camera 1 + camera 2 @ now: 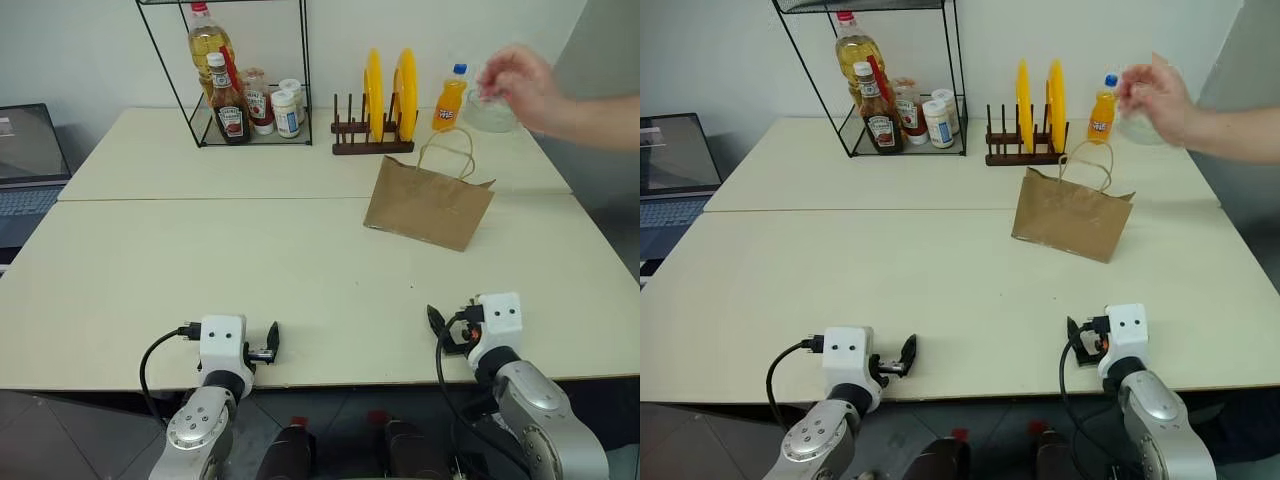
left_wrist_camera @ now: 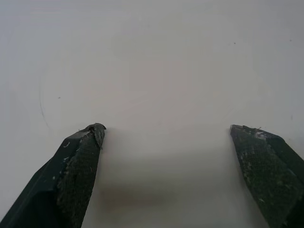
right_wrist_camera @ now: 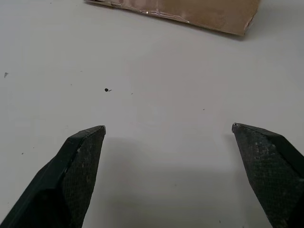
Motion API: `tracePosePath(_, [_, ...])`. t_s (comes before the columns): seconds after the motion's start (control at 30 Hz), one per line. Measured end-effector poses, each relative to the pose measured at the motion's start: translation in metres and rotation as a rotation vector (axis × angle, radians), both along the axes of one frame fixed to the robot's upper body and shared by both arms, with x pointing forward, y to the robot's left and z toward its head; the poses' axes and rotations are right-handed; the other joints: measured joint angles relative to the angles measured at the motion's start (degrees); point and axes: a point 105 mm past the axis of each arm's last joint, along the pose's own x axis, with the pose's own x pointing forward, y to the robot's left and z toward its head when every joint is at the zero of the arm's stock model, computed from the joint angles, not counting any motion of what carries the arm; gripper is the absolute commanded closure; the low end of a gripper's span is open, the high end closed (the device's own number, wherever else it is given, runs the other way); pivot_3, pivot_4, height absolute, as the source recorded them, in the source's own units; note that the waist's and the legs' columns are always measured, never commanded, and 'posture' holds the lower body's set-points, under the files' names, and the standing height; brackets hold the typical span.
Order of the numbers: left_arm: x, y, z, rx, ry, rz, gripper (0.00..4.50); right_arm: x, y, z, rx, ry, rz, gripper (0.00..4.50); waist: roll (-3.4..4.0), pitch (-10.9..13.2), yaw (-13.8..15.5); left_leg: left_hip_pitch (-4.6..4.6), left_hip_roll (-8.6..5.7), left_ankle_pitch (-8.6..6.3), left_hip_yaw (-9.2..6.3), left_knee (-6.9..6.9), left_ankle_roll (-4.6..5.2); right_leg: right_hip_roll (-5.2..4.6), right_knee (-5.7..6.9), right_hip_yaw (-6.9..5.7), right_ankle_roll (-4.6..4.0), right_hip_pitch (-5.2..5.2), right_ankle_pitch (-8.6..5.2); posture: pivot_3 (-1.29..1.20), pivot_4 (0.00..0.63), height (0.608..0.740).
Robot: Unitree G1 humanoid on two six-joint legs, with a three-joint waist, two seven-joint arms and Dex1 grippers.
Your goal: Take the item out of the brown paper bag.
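The thin tan loop handles (image 1: 449, 146) stand up by themselves in open arches, so they should stay up when the robot pulls the brown paper bag (image 1: 430, 203) along.
The brown paper bag (image 1: 430, 205) stands upright at the right of the table's middle, its loop handles (image 1: 452, 150) raised. Its lower edge also shows in the right wrist view as the paper bag (image 3: 190, 12). The item is hidden. My left gripper (image 2: 167, 129) hovers open over bare tabletop near the front edge, nothing between its fingers. My right gripper (image 3: 168, 127) is open too, near the front edge and well short of the bag, pointing toward it.
A person's hand (image 1: 522, 85) holds a clear glass thing behind the bag, beside an orange soda bottle (image 1: 450, 100). A rack of yellow plates (image 1: 385, 95) and a wire shelf (image 1: 240, 100) of bottles and jars stand at the back. A laptop (image 1: 25, 160) sits far left.
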Motion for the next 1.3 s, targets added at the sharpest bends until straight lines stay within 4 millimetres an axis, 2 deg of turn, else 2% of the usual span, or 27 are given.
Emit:
tracePosePath(0.7, [0.000,0.003,-0.002,-0.023,0.004,0.002,0.02,-0.001,0.000,0.000,0.009,-0.005,-0.010,0.00,-0.01,0.0,0.0,0.00,-0.01,0.00,0.01,0.00,0.00,0.00,0.00,0.00,0.00,0.00,0.00,0.00,0.150,0.740])
tracePosePath(0.93, [0.002,0.015,-0.004,-0.050,0.003,0.034,0.02,-0.001,0.000,0.000,0.016,-0.011,-0.010,0.00,-0.01,0.0,0.0,0.00,0.01,0.00,-0.03,0.01,0.00,0.00,0.02,-0.03,-0.01,-0.01,-0.01,0.00,0.150,0.740])
tracePosePath(1.03, [0.016,0.039,0.007,-0.024,-0.029,0.022,0.02,0.007,-0.006,0.009,-0.018,-0.042,-0.001,0.00,0.00,0.0,0.0,0.04,0.01,0.02,-0.05,0.01,-0.02,0.10,0.07,-0.07,-0.02,-0.01,0.00,0.00,0.150,0.740])
tracePosePath(1.13, [0.044,0.059,0.030,0.038,-0.062,-0.092,0.02,0.022,-0.018,0.028,-0.088,-0.102,0.029,0.00,0.01,0.0,0.0,0.05,-0.04,0.05,0.00,0.04,-0.04,0.25,0.09,-0.11,-0.02,0.01,0.02,0.00,0.150,0.740])
tracePosePath(1.23, [0.079,0.063,0.061,0.082,-0.096,-0.262,0.02,0.044,-0.034,0.054,-0.147,-0.165,0.061,0.00,0.01,0.0,0.0,0.06,-0.11,0.06,0.06,0.06,-0.03,0.24,0.05,-0.09,-0.26,0.08,0.21,0.00,0.150,0.740])
tracePosePath(1.3, [0.100,0.058,0.086,0.079,-0.137,-0.361,0.02,0.060,-0.043,0.073,-0.174,-0.196,0.090,0.00,-0.02,0.1,-0.1,0.01,-0.15,0.06,0.15,0.04,-0.03,0.25,0.02,-0.08,-0.27,0.02,0.24,0.00,0.150,0.740])
